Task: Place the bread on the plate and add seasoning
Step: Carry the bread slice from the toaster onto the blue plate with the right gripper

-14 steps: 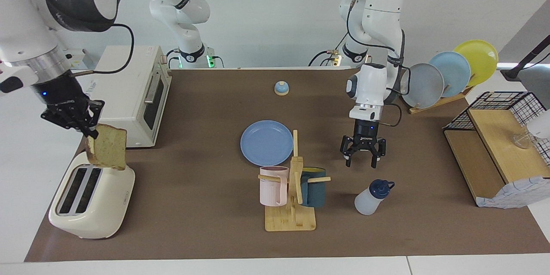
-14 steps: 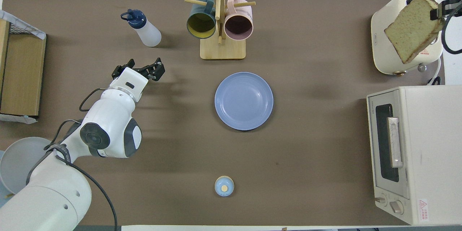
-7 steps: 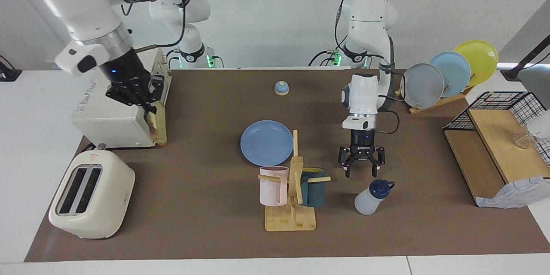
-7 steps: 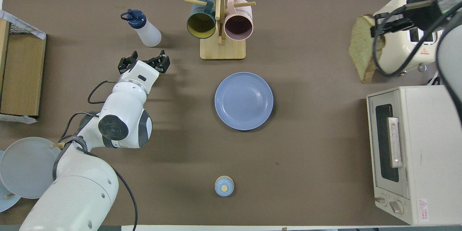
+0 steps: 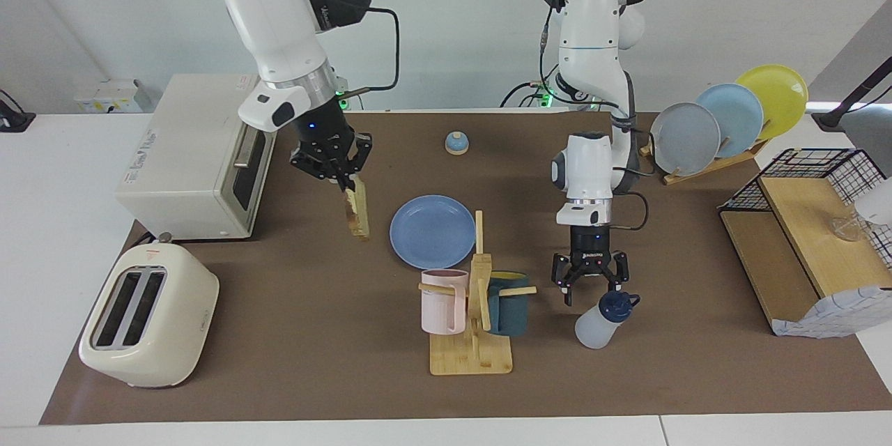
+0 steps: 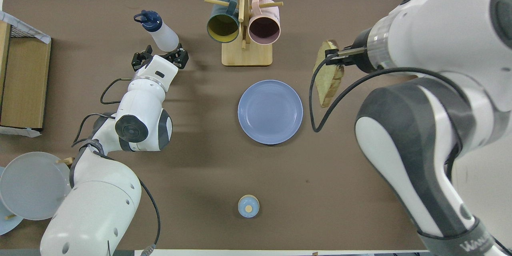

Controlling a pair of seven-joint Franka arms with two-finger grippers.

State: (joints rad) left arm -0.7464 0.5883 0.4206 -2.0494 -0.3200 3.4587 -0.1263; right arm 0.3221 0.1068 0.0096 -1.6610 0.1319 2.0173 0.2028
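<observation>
Both sides of the upright seasoning bottle line up with the open fingers of my left gripper, so my left gripper should keep moving in until it closes on the white body.
The bread, a light-brown slice with a darker crust, hangs edge-on from my right gripper, which is shut on its top edge. It hangs over the brown mat beside the blue plate, toward the right arm's end of the table. The overhead view shows the bread clear of the plate. My left gripper is open and lowered just beside the seasoning bottle, close to its navy cap. In the overhead view the left gripper sits at the base of the bottle.
A wooden mug rack with a pink and a teal mug stands beside the bottle, farther from the robots than the plate. A cream toaster, a toaster oven, a small bell, a rack of plates and a wire shelf ring the mat.
My right arm has swung the bread from above the toaster, past the toaster oven, to beside the plate. My left gripper has moved away from the robots and down toward the bottle.
</observation>
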